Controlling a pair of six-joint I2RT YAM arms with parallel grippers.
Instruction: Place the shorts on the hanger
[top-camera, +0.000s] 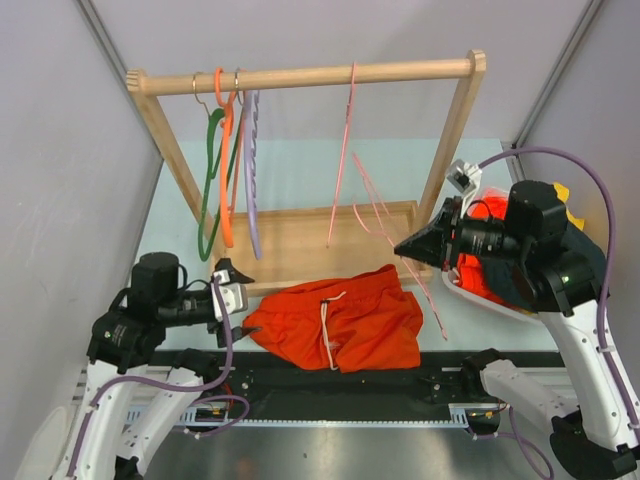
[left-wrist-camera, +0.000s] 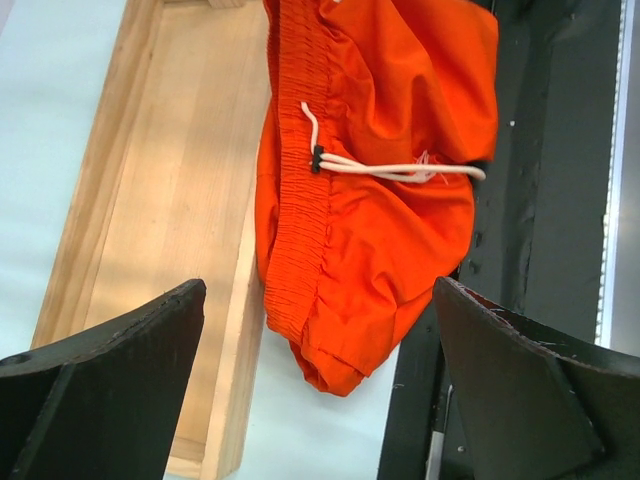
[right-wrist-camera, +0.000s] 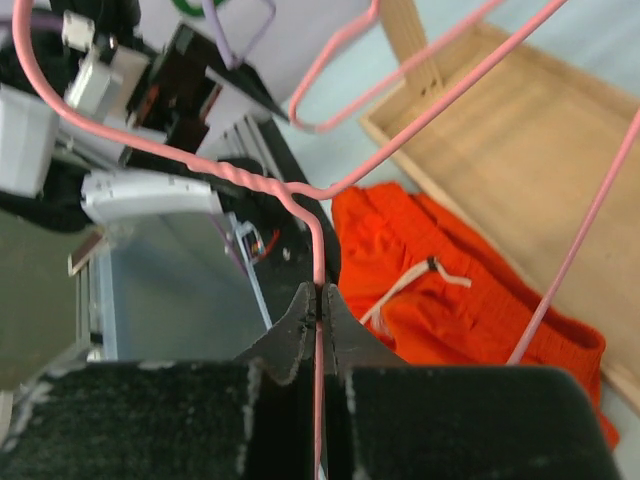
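Next, I take the hanger's far end (top-camera: 356, 157) with my left gripper and help turn the hanger level first, because the pink hanger (top-camera: 427, 298) in my right gripper slants across the shorts' waistband.
The orange-red shorts (top-camera: 335, 320) lie spread on the table in front of the rack's base, with the white drawstring on top. They also show in the left wrist view (left-wrist-camera: 370, 200) and the right wrist view (right-wrist-camera: 450, 300). My right gripper (top-camera: 405, 250) is shut on the thin pale-pink wire hanger (top-camera: 380, 210) and holds it in the air, slanting above the shorts' right side. In the right wrist view the wire (right-wrist-camera: 250, 175) runs between the closed tips of that gripper (right-wrist-camera: 320, 290). My left gripper (top-camera: 245, 300) is open and empty just left of the shorts, its jaws (left-wrist-camera: 318, 290) spread wide over the shorts' near corner.
A wooden rack (top-camera: 300, 77) with a base tray (top-camera: 300, 240) stands behind the shorts. On its rod hang green, orange and lilac hangers (top-camera: 225, 170) and a second pink hanger (top-camera: 345, 150). A white basket of clothes (top-camera: 500, 300) sits at right. A black rail (top-camera: 350, 385) runs along the near edge.
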